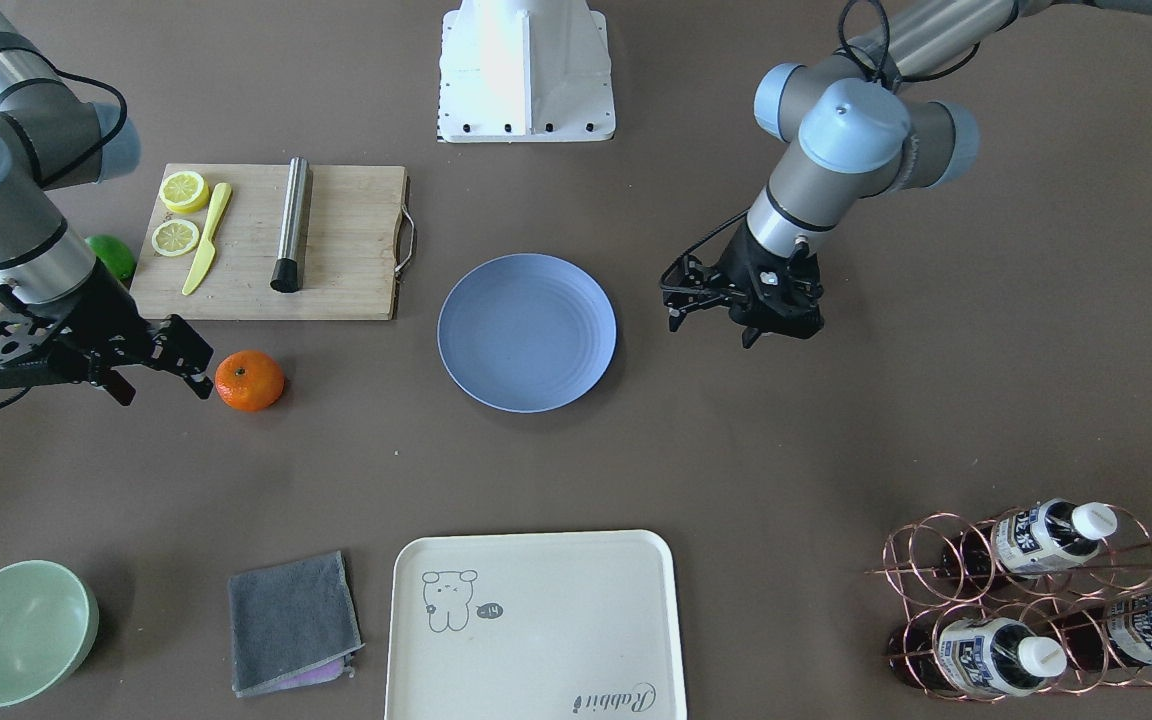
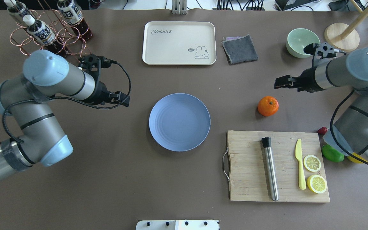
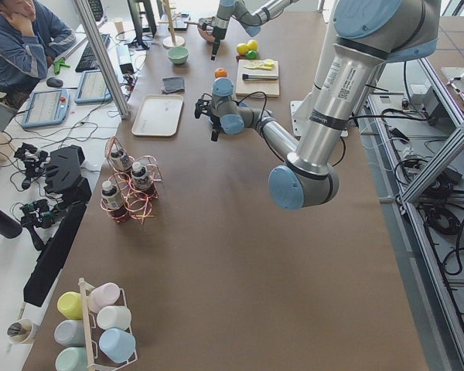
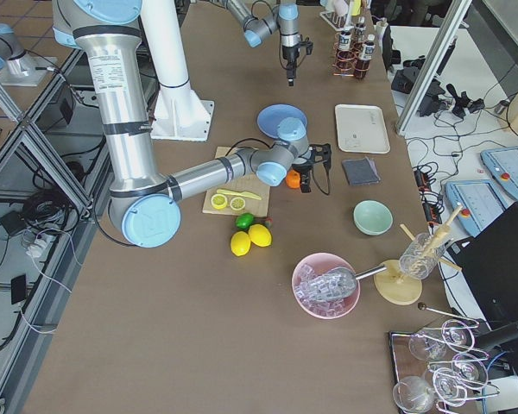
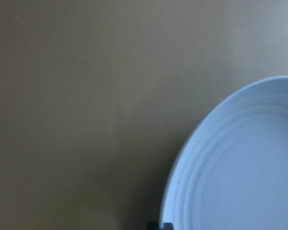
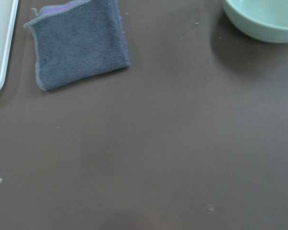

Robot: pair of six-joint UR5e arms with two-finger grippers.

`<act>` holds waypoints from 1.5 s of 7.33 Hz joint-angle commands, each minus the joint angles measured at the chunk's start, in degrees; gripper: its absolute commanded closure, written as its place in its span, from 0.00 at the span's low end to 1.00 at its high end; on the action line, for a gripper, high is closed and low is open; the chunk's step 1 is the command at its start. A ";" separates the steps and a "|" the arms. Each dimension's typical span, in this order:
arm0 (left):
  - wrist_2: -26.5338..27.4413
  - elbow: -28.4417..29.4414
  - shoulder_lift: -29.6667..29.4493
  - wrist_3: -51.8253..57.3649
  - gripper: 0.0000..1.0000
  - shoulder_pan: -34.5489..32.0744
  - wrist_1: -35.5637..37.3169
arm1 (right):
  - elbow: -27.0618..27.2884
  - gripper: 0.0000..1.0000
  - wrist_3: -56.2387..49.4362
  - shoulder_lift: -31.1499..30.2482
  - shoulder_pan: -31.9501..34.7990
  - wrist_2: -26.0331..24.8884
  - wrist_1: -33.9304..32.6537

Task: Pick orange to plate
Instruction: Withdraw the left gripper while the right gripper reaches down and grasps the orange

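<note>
My right gripper should move back over the orange [image 1: 250, 380] and straddle it before I close its fingers, because the orange lies beyond their ends, toward the plate.
The orange [image 1: 249, 381] [image 2: 268, 106] lies on the brown table between the cutting board and the grey cloth, nothing touching it. The periwinkle-blue plate [image 1: 526, 332] [image 2: 179, 122] sits bare at the table's middle, and its rim [image 5: 240, 167] fills the left wrist view's lower right. My right gripper [image 1: 164, 390] [image 2: 279, 82] hangs open just beside the orange, on the side away from the plate, a little above the table. On the plate's other side my left gripper [image 1: 711, 333] [image 2: 125, 99] is closed and holds nothing. The right wrist view does not show the orange.
A wooden cutting board [image 1: 336, 280] carries lemon halves [image 1: 183, 190], a yellow knife and a steel cylinder. A lime [image 1: 114, 255] lies beside it. A cream tray [image 1: 536, 620], grey cloth [image 1: 291, 620] [image 6: 77, 40], pale-green bowl [image 1: 16, 630] [image 6: 264, 19] and a bottle rack [image 1: 1036, 600] line the far edge.
</note>
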 commanded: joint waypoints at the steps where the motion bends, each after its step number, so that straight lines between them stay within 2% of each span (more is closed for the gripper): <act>1: -10.98 -1.66 8.42 14.34 0.02 -12.42 0.05 | 2.12 0.00 2.64 4.16 -3.26 -1.92 -8.41; 3: -19.60 0.69 16.51 29.63 0.02 -26.64 0.49 | 1.43 0.00 1.68 5.31 -6.60 -3.77 -11.25; 4: -23.30 4.02 16.72 40.41 0.02 -33.07 3.45 | 1.34 0.00 0.98 5.14 -7.22 -3.78 -11.70; 5: -23.16 4.31 17.51 47.14 0.02 -35.83 7.92 | 1.25 0.00 -2.77 5.14 -7.22 -3.43 -13.18; 6: -22.98 4.40 18.04 49.20 0.02 -36.47 8.57 | 1.51 0.00 -6.72 5.40 -5.74 -2.73 -15.03; 7: -22.90 4.32 18.91 49.31 0.02 -36.48 8.32 | 1.51 0.00 -9.63 6.54 -3.12 0.15 -18.09; 8: -22.98 4.14 19.27 49.23 0.02 -36.48 8.05 | 1.16 0.00 -10.97 6.98 -2.66 0.35 -19.69; 11: -22.98 4.14 19.27 49.31 0.02 -36.48 8.05 | -1.21 0.00 -10.28 6.99 -5.11 -0.61 -19.00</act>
